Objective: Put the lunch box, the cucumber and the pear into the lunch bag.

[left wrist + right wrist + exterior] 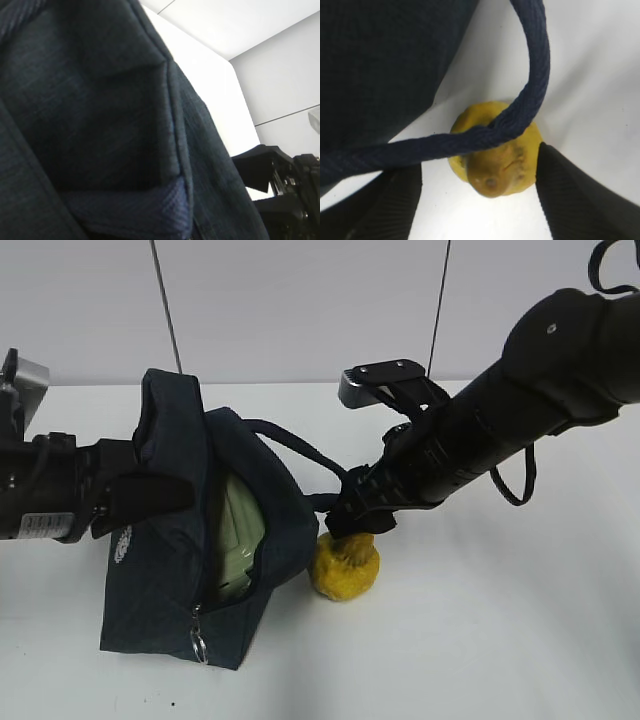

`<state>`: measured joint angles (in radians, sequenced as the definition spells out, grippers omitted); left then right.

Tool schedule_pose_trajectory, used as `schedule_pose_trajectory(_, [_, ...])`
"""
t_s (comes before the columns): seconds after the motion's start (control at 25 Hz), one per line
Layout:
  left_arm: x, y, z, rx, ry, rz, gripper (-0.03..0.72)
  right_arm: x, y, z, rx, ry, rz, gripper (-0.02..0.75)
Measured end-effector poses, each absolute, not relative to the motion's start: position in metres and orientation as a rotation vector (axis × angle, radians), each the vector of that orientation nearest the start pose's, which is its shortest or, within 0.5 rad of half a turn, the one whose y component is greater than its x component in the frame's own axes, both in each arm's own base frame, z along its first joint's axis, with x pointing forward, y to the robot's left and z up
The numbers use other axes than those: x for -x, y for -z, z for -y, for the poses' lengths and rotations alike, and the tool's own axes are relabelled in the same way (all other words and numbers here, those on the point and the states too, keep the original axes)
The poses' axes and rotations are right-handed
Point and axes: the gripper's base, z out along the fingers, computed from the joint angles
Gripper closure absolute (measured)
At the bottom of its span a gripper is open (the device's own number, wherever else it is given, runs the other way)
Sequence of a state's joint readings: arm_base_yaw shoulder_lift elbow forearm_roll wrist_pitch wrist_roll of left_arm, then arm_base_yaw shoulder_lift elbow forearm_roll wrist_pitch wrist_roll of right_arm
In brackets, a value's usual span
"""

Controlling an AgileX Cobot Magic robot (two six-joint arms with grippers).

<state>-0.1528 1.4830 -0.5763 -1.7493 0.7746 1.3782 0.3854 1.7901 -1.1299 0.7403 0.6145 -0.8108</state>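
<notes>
The pear's narrow end is between my open fingers, even though the lunch bag's handle crosses over the pear, so my right gripper should keep going down until the fingers close on the pear.
The navy lunch bag stands at the left with its mouth open to the right. The pale green lid of the lunch box shows inside it. My left gripper is shut on the bag's upper side and holds it up; the left wrist view shows mostly bag fabric. The yellow pear sits on the table by the bag's mouth. My right gripper is open just above it, its fingers on either side of the pear. A bag handle lies across the pear. The cucumber is hidden.
The white table runs to the right and front of the pear. The zipper's ring pull hangs at the bag's front corner. A cable loop hangs behind my right arm. A wall stands behind the table.
</notes>
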Motion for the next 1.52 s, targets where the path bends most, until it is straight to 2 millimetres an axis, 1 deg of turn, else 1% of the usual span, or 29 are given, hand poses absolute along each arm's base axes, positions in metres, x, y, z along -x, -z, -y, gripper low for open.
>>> schedule_pose_trajectory(0.12, [-0.241, -0.2, 0.101, -0.118, 1.164, -2.249, 0.708, -0.329, -0.195, -0.173, 0.85, -0.614, -2.486, 0.191])
schedule_pose_trajectory(0.24, [-0.241, -0.2, 0.101, -0.118, 1.164, -2.249, 0.708, -0.333, -0.186, -0.175, 0.848, -0.63, -2.52, 0.191])
schedule_pose_trajectory(0.44, [-0.241, -0.2, 0.101, -0.118, 1.164, -2.249, 0.708, -0.334, -0.173, -0.176, 0.839, -0.643, -2.572, 0.198])
schedule_pose_trajectory(0.52, [-0.241, -0.2, 0.101, -0.118, 1.164, -2.249, 0.708, -0.334, -0.169, -0.176, 0.841, -0.649, -2.586, 0.216])
schedule_pose_trajectory(0.6, [-0.241, -0.2, 0.101, -0.118, 1.165, -2.248, 0.708, -0.335, -0.166, -0.177, 0.845, -0.651, -2.596, 0.251])
schedule_pose_trajectory(0.68, [-0.241, -0.2, 0.101, -0.118, 1.165, -2.248, 0.708, -0.335, -0.166, -0.177, 0.847, -0.648, -2.594, 0.301])
schedule_pose_trajectory(0.8, [-0.241, -0.2, 0.101, -0.118, 1.165, -2.248, 0.708, -0.336, -0.168, -0.177, 0.847, -0.648, -2.59, 0.401])
schedule_pose_trajectory(0.88, [-0.241, -0.2, 0.101, -0.118, 1.165, -2.248, 0.708, -0.336, -0.168, -0.177, 0.847, -0.648, -2.59, 0.447])
schedule_pose_trajectory(1.0, [-0.241, -0.2, 0.101, -0.118, 1.165, -2.248, 0.708, -0.337, -0.168, -0.177, 0.849, -0.646, -2.587, 0.463])
schedule_pose_trajectory(1.12, [-0.241, -0.2, 0.101, -0.118, 1.165, -2.248, 0.708, -0.335, -0.167, -0.176, 0.879, -0.631, -2.599, 0.468])
schedule_pose_trajectory(1.24, [-0.241, -0.2, 0.101, -0.118, 1.165, -2.248, 0.708, -0.332, -0.17, -0.172, 0.917, -0.59, -2.628, 0.47])
schedule_pose_trajectory(1.52, [-0.241, -0.2, 0.101, -0.118, 1.165, -2.248, 0.708, -0.322, -0.186, -0.156, 1.02, -0.392, -2.69, 0.477])
